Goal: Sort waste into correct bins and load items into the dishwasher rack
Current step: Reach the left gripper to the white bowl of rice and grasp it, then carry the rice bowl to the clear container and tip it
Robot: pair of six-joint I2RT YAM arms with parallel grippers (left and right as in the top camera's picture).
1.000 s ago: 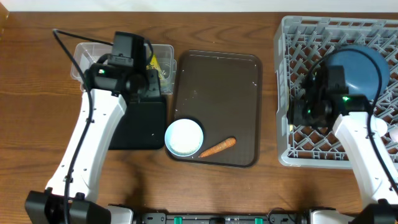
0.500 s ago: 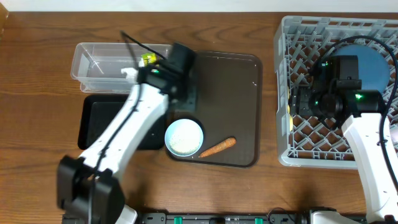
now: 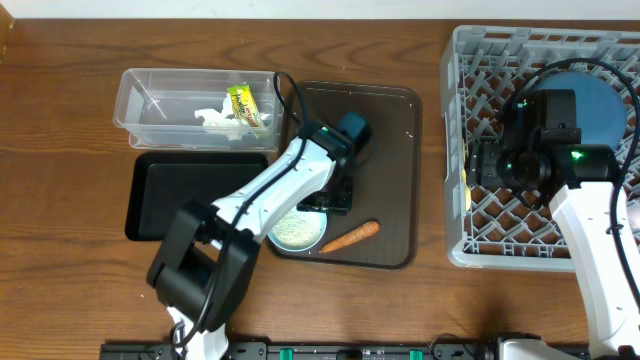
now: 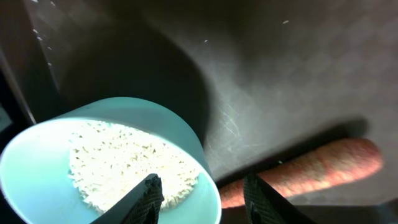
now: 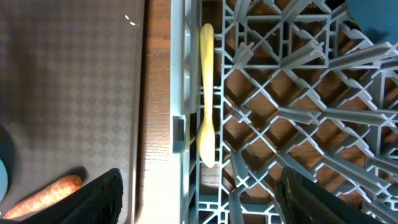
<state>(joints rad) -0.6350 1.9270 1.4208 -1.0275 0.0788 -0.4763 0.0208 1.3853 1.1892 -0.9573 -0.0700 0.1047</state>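
The light blue bowl contains rice (image 3: 295, 231), so next my left gripper grabs the bowl's rim and pours the rice into the black tray (image 3: 168, 192) before the bowl enters the rack.
A light blue bowl (image 4: 37, 180) holding a heap of white rice (image 4: 124, 158) stands on the brown tray, with an orange carrot stick (image 4: 305, 171) beside it. My left gripper (image 4: 202, 199) hovers open over the bowl's right rim, one finger above the rice and the other above the carrot. In the overhead view it (image 3: 322, 205) is at the bowl (image 3: 293, 232), next to the carrot (image 3: 350, 237). My right gripper (image 5: 205, 199) stands wide open over the left wall of the dishwasher rack (image 3: 470, 60). A cream spoon (image 5: 206, 93) lies just inside that wall. A dark blue dish (image 3: 595, 105) sits in the rack.
The clear tub (image 3: 140, 95) at the back left holds white tissue (image 3: 215, 118) and a yellow-green wrapper (image 3: 245, 103). A black tray (image 3: 190, 195) lies in front of it. The brown tray (image 3: 380, 130) sits between the bins and the rack.
My left arm has swung right from the clear tub and black tray to the bowl on the brown tray. My right gripper has shifted slightly over the rack's left side.
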